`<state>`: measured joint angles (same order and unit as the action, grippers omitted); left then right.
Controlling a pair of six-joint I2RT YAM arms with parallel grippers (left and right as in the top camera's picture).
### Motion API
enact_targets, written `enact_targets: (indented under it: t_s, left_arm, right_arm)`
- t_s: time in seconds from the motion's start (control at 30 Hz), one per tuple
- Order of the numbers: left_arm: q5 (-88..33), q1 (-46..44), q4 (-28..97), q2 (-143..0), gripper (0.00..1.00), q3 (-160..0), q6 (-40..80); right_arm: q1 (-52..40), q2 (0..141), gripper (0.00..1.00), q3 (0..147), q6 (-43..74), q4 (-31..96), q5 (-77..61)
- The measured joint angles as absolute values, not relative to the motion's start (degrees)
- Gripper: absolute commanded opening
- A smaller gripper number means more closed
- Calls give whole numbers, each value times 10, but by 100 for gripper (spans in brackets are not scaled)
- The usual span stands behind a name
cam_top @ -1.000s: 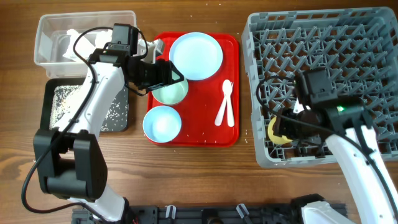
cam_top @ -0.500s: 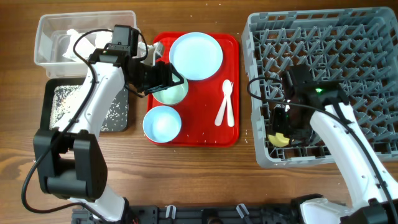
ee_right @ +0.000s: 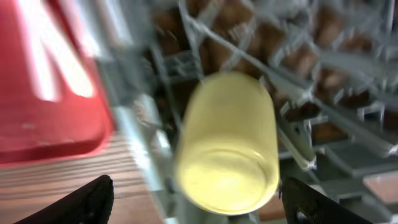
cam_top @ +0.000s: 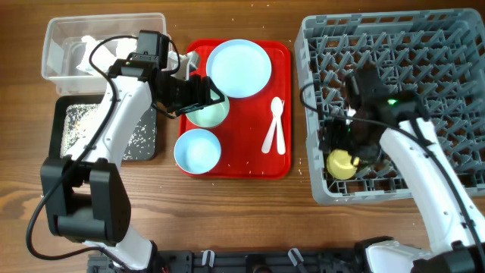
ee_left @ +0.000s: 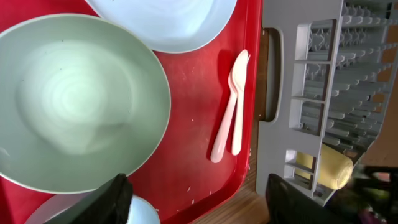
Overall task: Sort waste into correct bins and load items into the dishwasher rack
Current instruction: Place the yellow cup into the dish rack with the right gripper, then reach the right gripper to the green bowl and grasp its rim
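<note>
I should keep moving my right gripper to the pale green bowl's free rim (cam_top: 227, 111) facing the white spoon and close it there, now that the yellow cup is in the grey rack (cam_top: 340, 164).
My left gripper (cam_top: 203, 92) (ee_left: 199, 199) is open, hovering over the far rim of the pale green bowl (cam_top: 210, 114) (ee_left: 74, 99) on the red tray. The pale blue plate (cam_top: 239, 68) (ee_left: 168, 22), pale blue bowl (cam_top: 198, 150) and white spoon and fork (cam_top: 274, 125) (ee_left: 229, 106) also lie on the tray. My right gripper (cam_top: 339, 144) (ee_right: 202, 199) is open just above the yellow cup (cam_top: 341, 163) (ee_right: 227, 143), which stands upside down in the grey rack (cam_top: 394, 45) (ee_right: 348, 74). The cup also shows in the left wrist view (ee_left: 329, 167). The red wrapper is hidden.
The clear tub (cam_top: 53, 34) at the back left holds white tissue (cam_top: 95, 49). The black tray (cam_top: 61, 129) in front of it holds rice grains. The red tray (cam_top: 284, 163) sits between the bins and the rack. A few grains lie on the tray.
My right gripper has let go of the yellow cup and drawn back from it; the cup now lies uncovered in the rack. The left arm has not moved.
</note>
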<state>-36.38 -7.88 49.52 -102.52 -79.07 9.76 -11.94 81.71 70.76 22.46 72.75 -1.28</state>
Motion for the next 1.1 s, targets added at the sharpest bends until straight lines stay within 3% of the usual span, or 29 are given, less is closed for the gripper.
enact_targets:
  t_s: [0.2, 0.53, 0.7, 0.8, 1.0, 1.1]
  left_arm:
    - [-362, -79, 487, -1025, 64, -791, 98]
    - [-300, -77, 495, -987, 65, -791, 97]
    - [-222, -76, 510, -929, 71, -791, 97]
    - [-190, -66, 515, -898, 80, -791, 97]
    - [-164, 8, 527, -871, 97, -791, 98]
    - [-157, 40, 533, -872, 99, -791, 98]
  right_arm:
    - [-124, 816, 82, 805, 187, 634, -86]
    - [-202, 834, 82, 809, 197, 485, -140]
    - [-236, 881, 78, 809, 219, 427, -142]
    - [-259, 918, 74, 809, 233, 390, -144]
    - [-305, 987, 63, 809, 270, 321, -144]
    - [-322, 1025, 59, 809, 285, 296, -134]
